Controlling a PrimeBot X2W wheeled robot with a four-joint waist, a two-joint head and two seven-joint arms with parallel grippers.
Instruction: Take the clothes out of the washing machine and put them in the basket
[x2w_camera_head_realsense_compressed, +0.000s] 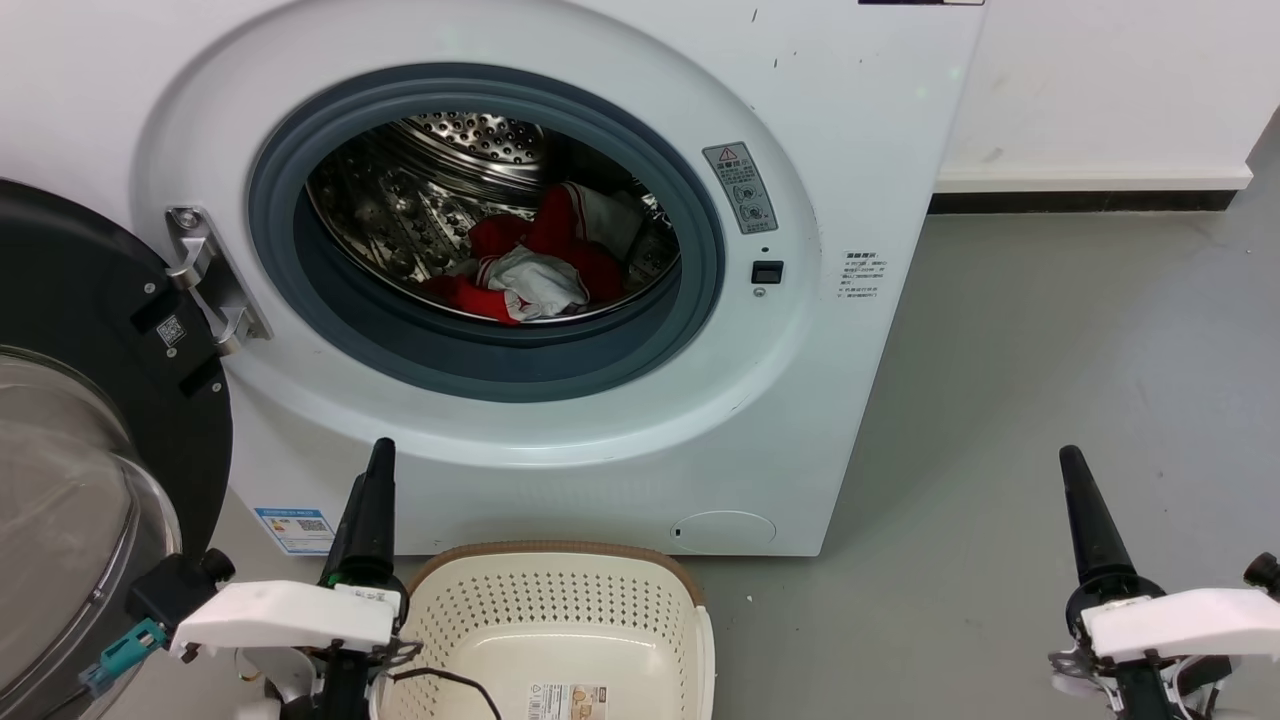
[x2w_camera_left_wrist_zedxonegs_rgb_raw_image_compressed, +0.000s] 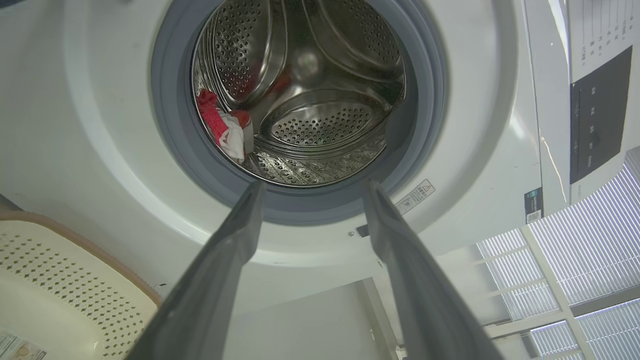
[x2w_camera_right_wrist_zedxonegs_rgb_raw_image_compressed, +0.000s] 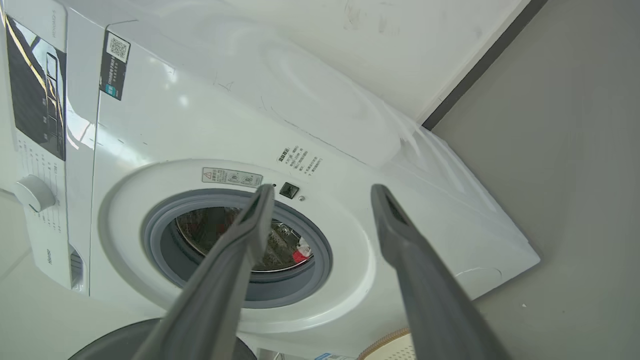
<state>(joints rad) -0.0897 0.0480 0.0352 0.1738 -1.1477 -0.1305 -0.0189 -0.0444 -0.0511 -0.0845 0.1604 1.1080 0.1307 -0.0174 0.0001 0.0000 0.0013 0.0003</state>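
Observation:
My gripper will pull, and the clothes (x2w_camera_head_realsense_compressed: 554, 234) will trail out together and leave the drum empty, because the white piece (x2w_camera_head_realsense_compressed: 535, 281) is tucked among red folds.
The clothes (x2w_camera_head_realsense_compressed: 530, 262), a small red bundle with a white piece on top, lie at the bottom of the washing machine's (x2w_camera_head_realsense_compressed: 800, 420) steel drum, behind the grey ring. They also show as clothes (x2w_camera_left_wrist_zedxonegs_rgb_raw_image_compressed: 225, 125) and clothes (x2w_camera_right_wrist_zedxonegs_rgb_raw_image_compressed: 300, 252) in the wrist views. The cream basket (x2w_camera_head_realsense_compressed: 560, 610) stands on the floor right in front of the washer, with nothing but its sticker inside. My left gripper (x2w_camera_head_realsense_compressed: 380, 452) hangs open at the basket's left edge, its fingers (x2w_camera_left_wrist_zedxonegs_rgb_raw_image_compressed: 240, 235) aimed at the drum opening. My right gripper (x2w_camera_head_realsense_compressed: 1072, 462) is open over the bare floor, well right of the washer.
The black-rimmed glass door (x2w_camera_head_realsense_compressed: 90, 420) is swung wide open at the left, close to my left arm. A thin dark cable (x2w_camera_head_realsense_compressed: 450, 682) runs over the basket's near rim. Grey floor (x2w_camera_head_realsense_compressed: 1050, 380) stretches right of the washer to a white wall with dark skirting (x2w_camera_head_realsense_compressed: 1080, 200).

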